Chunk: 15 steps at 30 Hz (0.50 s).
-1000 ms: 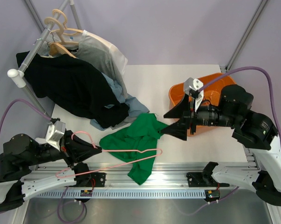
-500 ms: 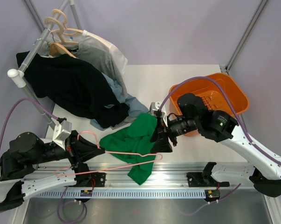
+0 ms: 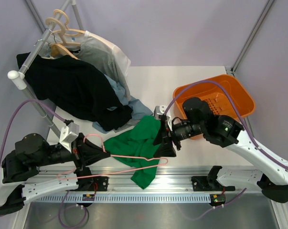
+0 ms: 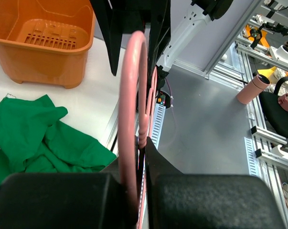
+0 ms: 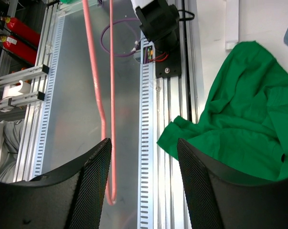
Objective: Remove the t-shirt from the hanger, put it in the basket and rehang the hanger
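The pink wire shows unbroken (image 3: 134, 157) above the green t-shirt, so I expect the hanger (image 3: 165, 162) to come away by itself when I take it to the rack.
The green t-shirt (image 3: 140, 138) lies crumpled on the white table near its front edge. It also shows in the left wrist view (image 4: 34, 138) and the right wrist view (image 5: 244, 109). The pink wire hanger (image 3: 134, 157) is held in the air clear of it, with its right end past the shirt. My left gripper (image 3: 100, 152) is shut on the hanger (image 4: 129, 95) just below its hook. My right gripper (image 3: 165, 143) is open and empty, just above the shirt's right edge. The hanger's end (image 5: 98, 95) shows beside its left finger.
An orange basket (image 3: 215, 95) stands at the right, behind the right arm. A clothes rack at the back left holds a black shirt (image 3: 72, 90), grey-white shirts (image 3: 105, 57) and wooden hangers (image 3: 62, 33). A metal rail (image 3: 148, 191) runs along the front edge.
My right arm swung from beside the basket down to the shirt's right edge, then barely moved. My left gripper shifted slightly right and down with the hanger.
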Tool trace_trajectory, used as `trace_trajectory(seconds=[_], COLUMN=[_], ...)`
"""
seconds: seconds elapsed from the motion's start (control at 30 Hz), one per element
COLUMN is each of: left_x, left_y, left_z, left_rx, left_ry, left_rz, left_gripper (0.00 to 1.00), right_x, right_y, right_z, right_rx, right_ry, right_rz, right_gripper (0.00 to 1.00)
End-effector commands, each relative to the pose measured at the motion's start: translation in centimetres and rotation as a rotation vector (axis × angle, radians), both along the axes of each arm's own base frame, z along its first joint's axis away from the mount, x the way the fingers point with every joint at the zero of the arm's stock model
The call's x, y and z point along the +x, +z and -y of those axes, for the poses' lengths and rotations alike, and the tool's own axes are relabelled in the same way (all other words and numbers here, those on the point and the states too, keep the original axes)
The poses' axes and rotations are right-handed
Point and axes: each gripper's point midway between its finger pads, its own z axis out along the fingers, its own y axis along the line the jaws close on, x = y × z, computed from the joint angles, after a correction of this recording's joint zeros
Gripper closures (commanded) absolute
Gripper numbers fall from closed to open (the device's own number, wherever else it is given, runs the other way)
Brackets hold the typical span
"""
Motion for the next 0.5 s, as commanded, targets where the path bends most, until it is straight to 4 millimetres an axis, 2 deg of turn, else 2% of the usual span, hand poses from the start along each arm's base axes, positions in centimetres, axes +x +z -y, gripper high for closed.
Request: trace_trajectory(seconds=[0.0,0.17,0.3,0.47], left_x=[-0.1,0.5,0.3,0.8], left_y=[-0.3,-0.4,0.7,1.1], left_z=[1.3,1.5,1.8,2.0], left_rx=[0.017,0.03,0.008,-0.001], left_ry=[-0.042,-0.018,-0.03,-0.006], left_rz=[0.013,0.009,0.013,0.008], left_gripper=[1.0,1.0,1.0,1.0], right_x=[-0.8,-1.7,-1.1,-1.5], right_y=[3.6,4.8,3.1,1.1], right_z=[0.3,0.7,0.6,0.3], right_rx=[0.085,0.099,0.042,-0.005], right_ry=[0.018,0.054,0.033,0.051], right_rz=[0.058,0.039,0.031,0.025], right_gripper=[0.36,0.35,0.35,0.36])
